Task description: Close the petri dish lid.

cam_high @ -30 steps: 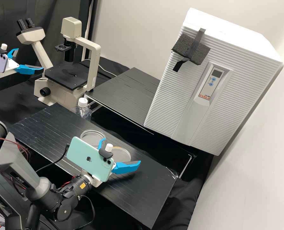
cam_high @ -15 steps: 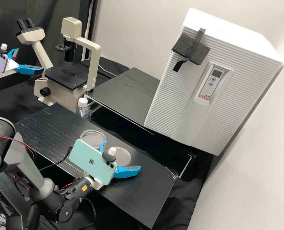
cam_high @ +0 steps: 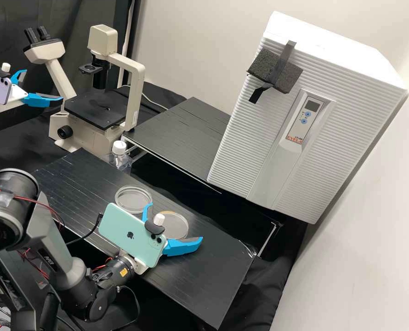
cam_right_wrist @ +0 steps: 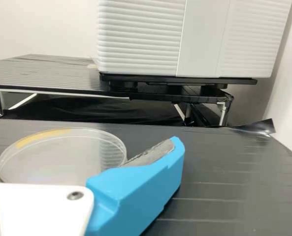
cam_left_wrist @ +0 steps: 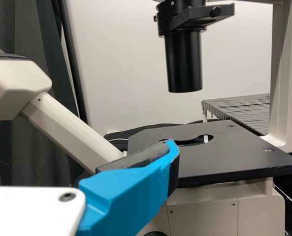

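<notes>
The rim of the yellow-marked piece (cam_high: 175,225) looks shallower beside that taller ring (cam_high: 133,199), so the yellow-marked piece should cover the plain piece like a lid when the robot lowers it.
At the upper left of the high view, my left gripper (cam_high: 43,85) stands open beside the microscope, its fingers apart with nothing between them. A blue finger of the left gripper (cam_left_wrist: 136,189) shows before the microscope stage in the left wrist view. Two clear round petri dish pieces lie side by side on the black bench, a plain one (cam_high: 133,199) and one with a yellow strip on its rim (cam_high: 178,227); which is the lid I cannot tell. My right gripper (cam_high: 176,221) is open near the yellow-marked piece. In the right wrist view, the right gripper (cam_right_wrist: 141,182) overlaps the yellow-marked piece (cam_right_wrist: 62,157).
A microscope (cam_high: 99,108) stands at the back left, with a white-capped bottle (cam_high: 120,156) near the bench's (cam_high: 213,276) far edge. Behind are a raised black platform (cam_high: 181,133) and a large white incubator (cam_high: 305,119). A black cable runs beside the right gripper's phone.
The right gripper has shifted slightly down and to the right in the high view, and its arm's upper links have swung right. The left gripper and both dish pieces have stayed put.
</notes>
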`<action>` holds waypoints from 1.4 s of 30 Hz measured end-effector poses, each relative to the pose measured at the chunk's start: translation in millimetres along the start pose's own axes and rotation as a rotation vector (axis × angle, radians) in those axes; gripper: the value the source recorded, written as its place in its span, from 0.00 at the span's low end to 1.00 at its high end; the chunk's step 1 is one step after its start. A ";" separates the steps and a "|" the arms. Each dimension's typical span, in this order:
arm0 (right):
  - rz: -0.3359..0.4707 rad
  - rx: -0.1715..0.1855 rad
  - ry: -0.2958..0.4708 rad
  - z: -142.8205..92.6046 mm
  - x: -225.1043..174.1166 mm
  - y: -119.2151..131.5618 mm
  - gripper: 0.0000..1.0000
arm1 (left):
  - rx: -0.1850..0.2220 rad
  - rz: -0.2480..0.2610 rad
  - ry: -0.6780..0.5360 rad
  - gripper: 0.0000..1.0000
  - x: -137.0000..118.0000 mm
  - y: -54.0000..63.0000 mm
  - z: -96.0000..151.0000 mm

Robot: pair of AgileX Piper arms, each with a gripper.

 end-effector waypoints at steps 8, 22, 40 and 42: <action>0.003 0.002 0.001 0.7 1.6 -0.6 0.00 | 0.000 0.000 0.000 1.00 0.0 0.0 0.0; -0.002 -0.001 0.022 0.2 5.6 -3.4 0.00 | 0.000 0.000 0.000 1.00 0.0 0.0 0.0; 0.027 0.016 0.017 -0.6 7.0 -1.5 0.00 | 0.000 0.000 0.000 1.00 0.0 0.0 0.0; 0.049 0.024 0.024 -3.7 6.2 1.0 0.00 | 0.000 0.000 0.000 1.00 0.0 0.0 0.0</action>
